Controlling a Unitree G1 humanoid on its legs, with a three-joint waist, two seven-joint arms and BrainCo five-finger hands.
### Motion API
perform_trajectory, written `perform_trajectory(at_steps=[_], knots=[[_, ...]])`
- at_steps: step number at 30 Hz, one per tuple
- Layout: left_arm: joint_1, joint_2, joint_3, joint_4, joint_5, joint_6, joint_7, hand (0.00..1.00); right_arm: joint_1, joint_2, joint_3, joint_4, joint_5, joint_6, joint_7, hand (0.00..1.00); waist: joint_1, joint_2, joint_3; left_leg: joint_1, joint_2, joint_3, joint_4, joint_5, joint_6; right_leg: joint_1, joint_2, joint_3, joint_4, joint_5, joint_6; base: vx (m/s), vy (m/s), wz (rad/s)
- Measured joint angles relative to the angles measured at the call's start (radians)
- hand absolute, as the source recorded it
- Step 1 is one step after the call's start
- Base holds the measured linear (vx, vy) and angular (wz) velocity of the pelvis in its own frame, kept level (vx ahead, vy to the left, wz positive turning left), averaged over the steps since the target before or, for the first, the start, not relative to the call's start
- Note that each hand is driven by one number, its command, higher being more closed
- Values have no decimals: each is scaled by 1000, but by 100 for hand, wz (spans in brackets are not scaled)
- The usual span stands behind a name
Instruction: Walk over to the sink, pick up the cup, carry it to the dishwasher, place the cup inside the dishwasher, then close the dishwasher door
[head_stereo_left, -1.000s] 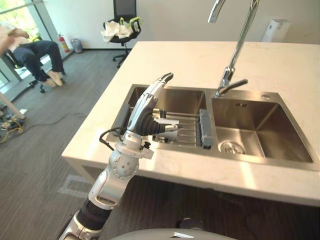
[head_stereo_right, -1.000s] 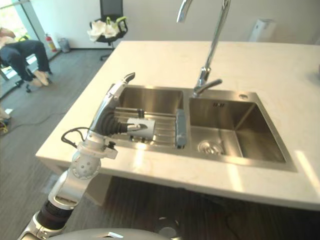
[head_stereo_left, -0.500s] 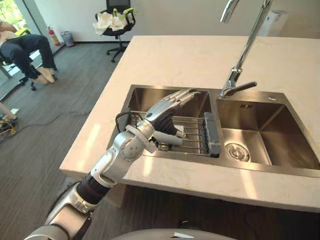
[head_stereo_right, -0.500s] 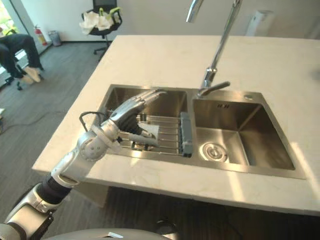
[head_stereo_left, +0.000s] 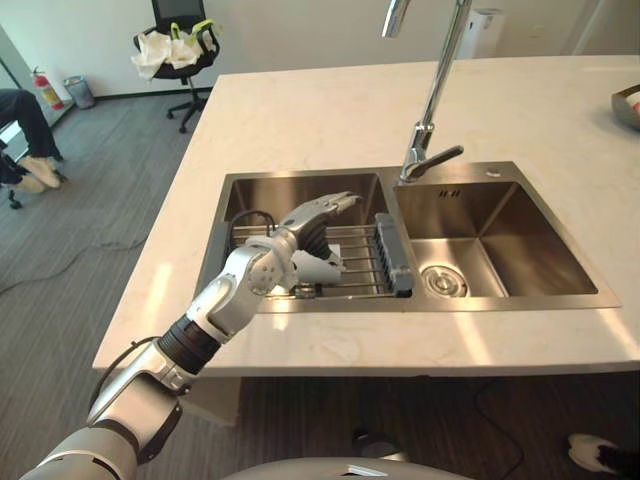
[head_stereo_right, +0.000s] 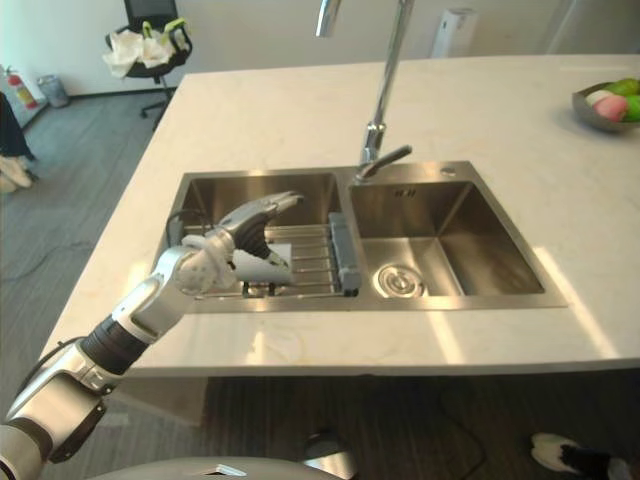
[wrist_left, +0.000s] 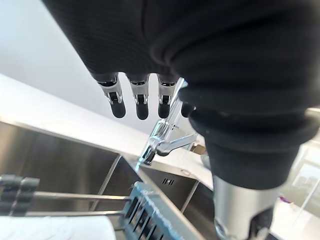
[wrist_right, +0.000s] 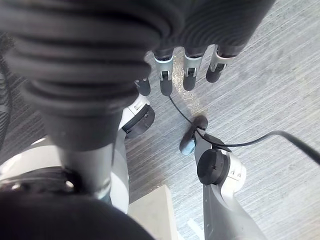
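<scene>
My gripper will lift the white cup (head_stereo_left: 317, 268), which lies on its side on the wire rack (head_stereo_left: 360, 254), so I should expect the cup to be empty inside.
A white cup (head_stereo_left: 331, 256) lies on its side on a wire rack (head_stereo_left: 361, 262) across the left basin of the steel sink (head_stereo_left: 400, 305). My left hand (head_stereo_left: 306, 222) reaches over the rack with straight fingers just above the cup and the thumb beside it, so it is open. The hand hides part of the cup. The left wrist view has the fingertips (wrist_left: 137, 107) pointing toward the faucet (wrist_left: 162, 141), and the cup (wrist_left: 55, 228) is a white patch below them. My right hand (wrist_right: 186, 64) hangs over the carpet with relaxed fingers, holding nothing.
A tall faucet (head_stereo_left: 432, 110) stands between the two basins. The rack ends in a dark grey bar (head_stereo_left: 392, 254). A bowl of fruit (head_stereo_right: 608, 105) sits at the far right of the counter. An office chair (head_stereo_left: 176, 48) and a seated person (head_stereo_left: 22, 140) are at the left.
The camera has shifted and the sink sits more to the left. My left hand has come down from above the counter edge into the left basin, over the cup.
</scene>
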Motion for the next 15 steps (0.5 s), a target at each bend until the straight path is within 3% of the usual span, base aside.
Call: perform_trajectory(at_steps=[3, 10, 15], knots=[[6, 11, -1, 37, 7, 17, -18, 0, -1, -8, 0, -17, 0, 0, 1, 0, -6, 6, 5, 3, -2, 13, -5, 0, 1, -2, 0, 11, -12, 9, 1, -5, -4, -11], [26, 10, -10, 113, 51, 104, -29, 0, -4, -8, -33, -17, -3, -2, 16, 0, -28, 9, 15, 20, -2, 33, -13, -6, -2, 14, 6, 25, -39, 17, 3, -3, -13, -7], [29, 10, -10, 158, 64, 130, -25, 0, -4, -9, -43, -17, -6, 1, 21, 0, -35, 15, 27, 23, 0, 43, -12, -10, -5, 14, 13, 39, -43, 19, 3, -3, -24, -8]])
